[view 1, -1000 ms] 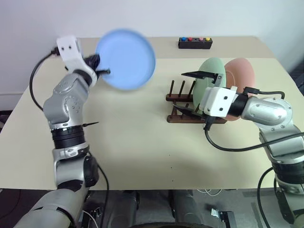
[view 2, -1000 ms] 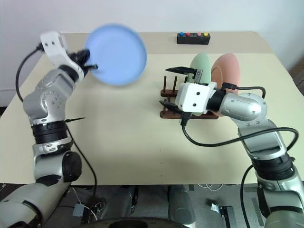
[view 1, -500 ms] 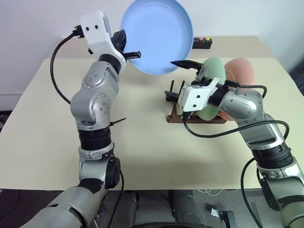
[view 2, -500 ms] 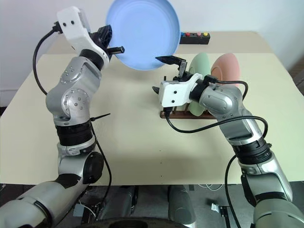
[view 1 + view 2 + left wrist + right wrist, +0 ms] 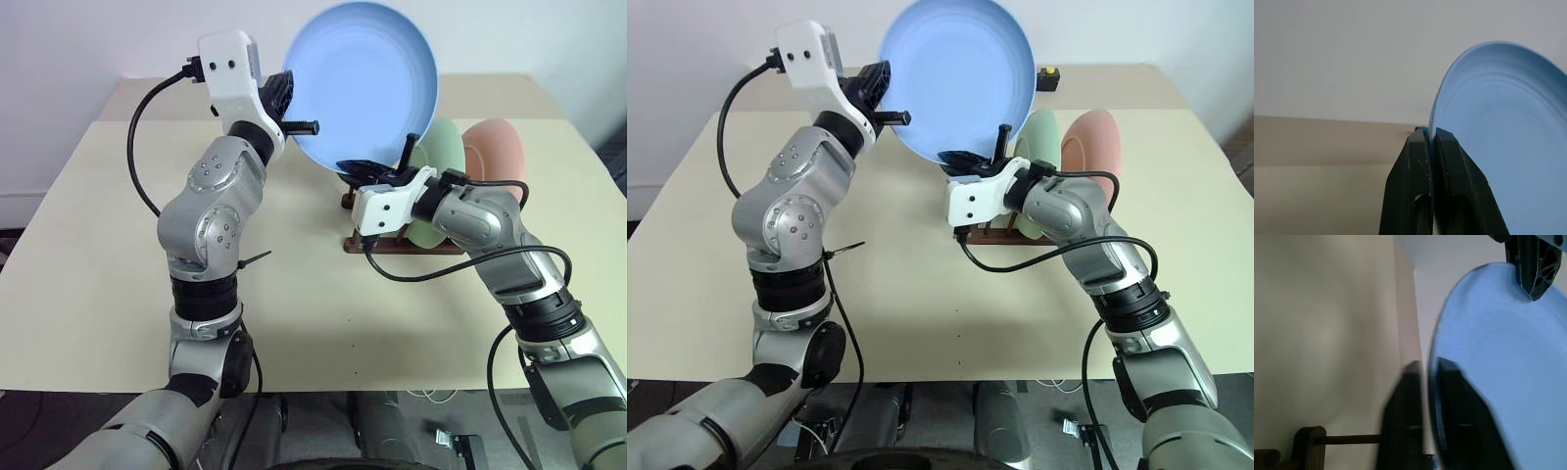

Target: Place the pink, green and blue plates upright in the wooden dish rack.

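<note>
I should open my left gripper before my right gripper turns the plate edge-on, as both are on the rim of the blue plate [image 5: 362, 83], broadside to the rack's slots [image 5: 357, 242].
The blue plate [image 5: 367, 83] hangs upright in the air above the left end of the wooden dish rack [image 5: 355, 243]. My left gripper [image 5: 306, 123] is shut on its left rim, and in the left wrist view both fingers pinch that rim [image 5: 1431, 137]. My right gripper [image 5: 377, 168] is shut on the plate's lower rim, one finger on each side of the edge [image 5: 1427, 369]. The green plate [image 5: 448, 147] and the pink plate [image 5: 500, 147] stand upright in the rack, side by side at its right end.
A black box with coloured buttons [image 5: 1049, 74] sits at the table's far edge, mostly behind the blue plate. The beige table [image 5: 88, 255] stretches wide to the left of the rack and in front of it.
My left arm carried the blue plate rightward to above the rack. My right gripper, open before, moved to the plate's lower rim and shut on it.
</note>
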Available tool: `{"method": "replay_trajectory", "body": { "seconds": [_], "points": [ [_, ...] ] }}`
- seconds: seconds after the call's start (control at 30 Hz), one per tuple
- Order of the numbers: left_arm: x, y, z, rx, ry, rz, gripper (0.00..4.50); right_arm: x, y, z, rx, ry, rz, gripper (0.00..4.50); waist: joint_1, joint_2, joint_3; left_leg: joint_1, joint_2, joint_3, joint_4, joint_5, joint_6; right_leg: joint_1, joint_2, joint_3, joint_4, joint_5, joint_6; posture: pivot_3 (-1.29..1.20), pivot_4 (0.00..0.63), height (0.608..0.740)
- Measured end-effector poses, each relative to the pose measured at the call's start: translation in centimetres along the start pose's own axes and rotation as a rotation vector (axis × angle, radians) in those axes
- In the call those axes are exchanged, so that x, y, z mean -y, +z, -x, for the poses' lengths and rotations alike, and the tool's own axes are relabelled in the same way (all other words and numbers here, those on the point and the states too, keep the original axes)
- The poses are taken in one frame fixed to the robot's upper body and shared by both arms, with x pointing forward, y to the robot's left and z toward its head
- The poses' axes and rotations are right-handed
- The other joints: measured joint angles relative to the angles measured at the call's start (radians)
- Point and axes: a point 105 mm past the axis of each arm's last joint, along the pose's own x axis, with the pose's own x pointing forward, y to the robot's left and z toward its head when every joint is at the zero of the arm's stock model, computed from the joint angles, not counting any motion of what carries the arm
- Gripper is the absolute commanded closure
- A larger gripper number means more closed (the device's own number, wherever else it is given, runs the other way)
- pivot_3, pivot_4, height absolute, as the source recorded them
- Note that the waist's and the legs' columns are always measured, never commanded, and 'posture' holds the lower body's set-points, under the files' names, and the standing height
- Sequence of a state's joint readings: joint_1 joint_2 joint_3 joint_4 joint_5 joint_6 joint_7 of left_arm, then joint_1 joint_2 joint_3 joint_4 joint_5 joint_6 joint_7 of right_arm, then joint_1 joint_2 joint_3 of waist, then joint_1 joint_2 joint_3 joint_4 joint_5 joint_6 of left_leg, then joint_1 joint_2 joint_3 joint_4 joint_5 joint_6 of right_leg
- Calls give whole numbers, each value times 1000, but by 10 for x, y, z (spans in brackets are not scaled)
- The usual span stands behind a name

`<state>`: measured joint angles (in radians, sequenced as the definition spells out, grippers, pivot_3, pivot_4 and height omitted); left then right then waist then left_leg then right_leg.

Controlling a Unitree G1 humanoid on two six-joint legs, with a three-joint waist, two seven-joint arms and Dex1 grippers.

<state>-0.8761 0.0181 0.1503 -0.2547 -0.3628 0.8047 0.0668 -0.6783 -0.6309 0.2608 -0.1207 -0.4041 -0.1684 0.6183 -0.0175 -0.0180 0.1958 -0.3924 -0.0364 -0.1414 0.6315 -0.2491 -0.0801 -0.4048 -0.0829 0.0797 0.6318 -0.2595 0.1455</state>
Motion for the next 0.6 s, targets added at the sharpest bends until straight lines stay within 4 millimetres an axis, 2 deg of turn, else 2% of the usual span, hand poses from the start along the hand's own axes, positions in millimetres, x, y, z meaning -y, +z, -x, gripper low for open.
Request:
{"method": "replay_trajectory", "body": {
  "seconds": [0.03,0.13,0.33,0.37,0.47,0.6],
  "points": [
    [0,0,0,2,-3,1,4500,-1,0,0,1,4,8,4483,1,0,0,0,0,0,0,0,0,0,0,0,0,0,0,0,150,740],
    [0,2,1,8,-8,25,3546,-1,1,0,4,3,14,4500,1,0,0,0,0,0,0,0,0,0,0,0,0,0,0,0,150,740],
    [-10,9,3,53,3,144,401,-1,0,0,-3,-1,46,4500,1,0,0,0,0,0,0,0,0,0,0,0,0,0,0,0,150,740],
    [-15,13,3,78,16,175,43,-1,0,1,-5,-2,54,4500,0,0,0,0,0,0,0,0,0,0,0,0,0,0,0,0,150,740],
    [-41,39,5,196,99,254,43,-1,-2,1,-8,-2,70,4500,-1,0,0,0,0,0,0,0,-1,0,0,0,0,0,0,0,150,740],
    [-89,66,16,313,225,202,43,0,-3,3,-5,-8,94,4500,-1,0,0,0,0,0,0,2,-3,0,0,0,0,0,0,0,150,740]
  ]
}}
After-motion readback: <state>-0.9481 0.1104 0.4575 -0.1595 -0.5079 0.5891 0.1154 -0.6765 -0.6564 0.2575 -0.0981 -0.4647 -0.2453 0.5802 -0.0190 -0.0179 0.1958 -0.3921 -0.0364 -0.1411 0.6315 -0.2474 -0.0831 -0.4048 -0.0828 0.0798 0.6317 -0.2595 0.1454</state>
